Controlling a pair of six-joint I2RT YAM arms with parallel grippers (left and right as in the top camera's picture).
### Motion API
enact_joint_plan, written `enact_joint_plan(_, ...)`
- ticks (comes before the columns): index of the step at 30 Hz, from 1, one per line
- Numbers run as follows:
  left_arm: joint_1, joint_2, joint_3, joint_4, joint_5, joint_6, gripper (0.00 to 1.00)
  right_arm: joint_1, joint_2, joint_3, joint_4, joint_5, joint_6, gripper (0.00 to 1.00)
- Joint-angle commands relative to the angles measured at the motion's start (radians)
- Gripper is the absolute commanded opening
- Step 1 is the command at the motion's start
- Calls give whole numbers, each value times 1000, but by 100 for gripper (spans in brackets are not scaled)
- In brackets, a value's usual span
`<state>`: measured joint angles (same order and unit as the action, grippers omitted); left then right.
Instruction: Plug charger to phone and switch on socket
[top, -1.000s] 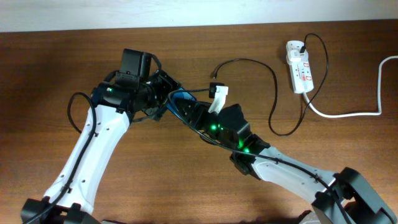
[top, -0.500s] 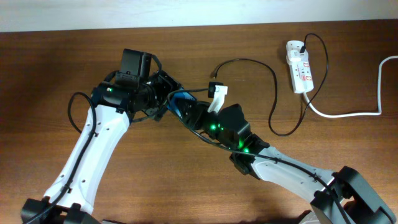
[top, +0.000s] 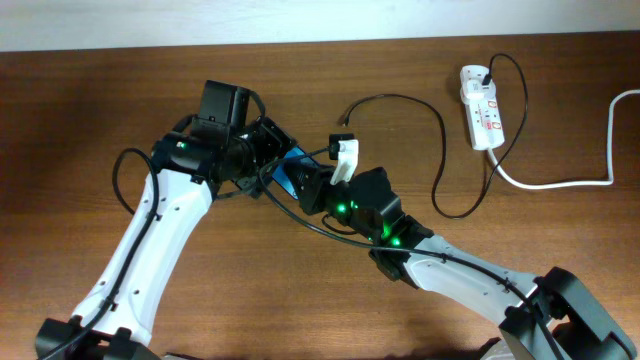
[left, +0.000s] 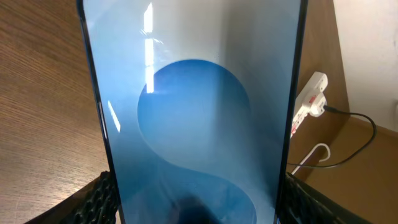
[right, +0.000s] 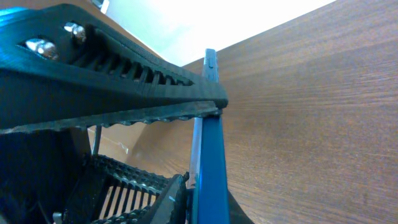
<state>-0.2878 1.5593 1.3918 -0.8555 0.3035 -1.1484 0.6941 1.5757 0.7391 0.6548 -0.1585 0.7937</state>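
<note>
Next, I open my left gripper and back it away while my right gripper turns the phone level for a new grip, because the phone slants (top: 286, 178) in both grippers.
The phone (left: 193, 112), blue screen with a round pattern, fills the left wrist view. My left gripper (left: 199, 208) is shut on its two long edges. From overhead the phone (top: 291, 170) is held above the table between both grippers. In the right wrist view it shows edge-on (right: 210, 149), and my right gripper (right: 208, 193) is pinched on its faces near one end. The charger (top: 438, 140) lies loose on the table, its connector tip (top: 343, 118) free and its plug in the socket (top: 481, 108), a white strip at the back right.
A thick white cord (top: 560, 182) runs from the socket towards the right edge. The charger loops across the wood between my right arm (top: 450, 265) and the socket. My left arm (top: 150, 240) crosses the left half of the table.
The right gripper's jaws have closed onto the phone. The left gripper with the phone has shifted slightly to the right.
</note>
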Motion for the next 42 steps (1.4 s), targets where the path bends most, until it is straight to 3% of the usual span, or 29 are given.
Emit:
enact_joint_plan(1,0,-32,24,2,11,21,49,8,5,13,4,-18,-12,8)
enact_joint_plan(2,0,-32,24,2,11,21,49,8,4,13,5,-18,-12,5)
enact_joint_plan(18,0,-32,24,-21,12,21,59,8,4,13,3,-28,-12,4)
enact_joint_plan(20,0,-32,24,-20,11,21,67,6,4,13,3,-33,-12,4)
enact_joint_plan(25,0,-32,24,-20,12,21,99,6,4,13,3,-33,-11,4)
enact_joint_plan(32,2,-32,25,-12,11,21,99,-13,4,13,-2,-32,48,4)
enact_joint_plan(35,35,-34,25,42,50,105,99,-72,4,13,-71,-50,136,4)
enact_joint_plan(40,80,-45,25,43,76,228,99,-148,4,13,-98,-126,146,4)
enact_joint_plan(42,80,-72,25,44,74,320,99,-187,3,13,-171,-141,233,4)
